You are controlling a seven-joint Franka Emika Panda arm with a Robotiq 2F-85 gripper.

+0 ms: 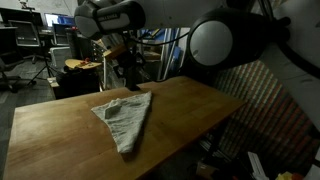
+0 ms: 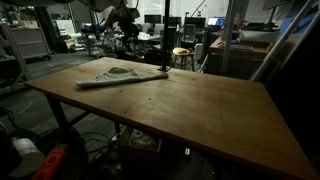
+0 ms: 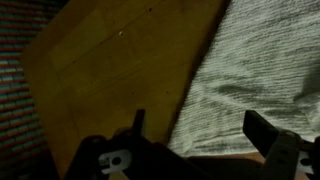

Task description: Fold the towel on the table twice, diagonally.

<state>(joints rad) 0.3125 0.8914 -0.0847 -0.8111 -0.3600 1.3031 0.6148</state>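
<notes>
My open gripper is hanging high above the towel [image 1: 122, 99], near the towel's far corner. So I should move down and take hold of that corner [image 1: 148, 95] before I fold the towel.
A pale grey-white towel [image 1: 125, 117] lies on the wooden table [image 1: 190, 120], folded into a triangle with its point toward the table's front. It also shows in an exterior view [image 2: 120, 75] as a flat pale shape at the table's far end. In the wrist view the towel [image 3: 260, 70] fills the right side, over the wood. My gripper [image 1: 131, 72] hangs high above the towel's far edge. In the wrist view its fingers [image 3: 200, 128] are spread apart with nothing between them.
The wooden table [image 2: 190, 110] is large, with bare wood toward the near side. Behind it stand desks, monitors and chairs [image 2: 180, 45]. A patterned panel [image 1: 270, 100] stands beside the table's edge.
</notes>
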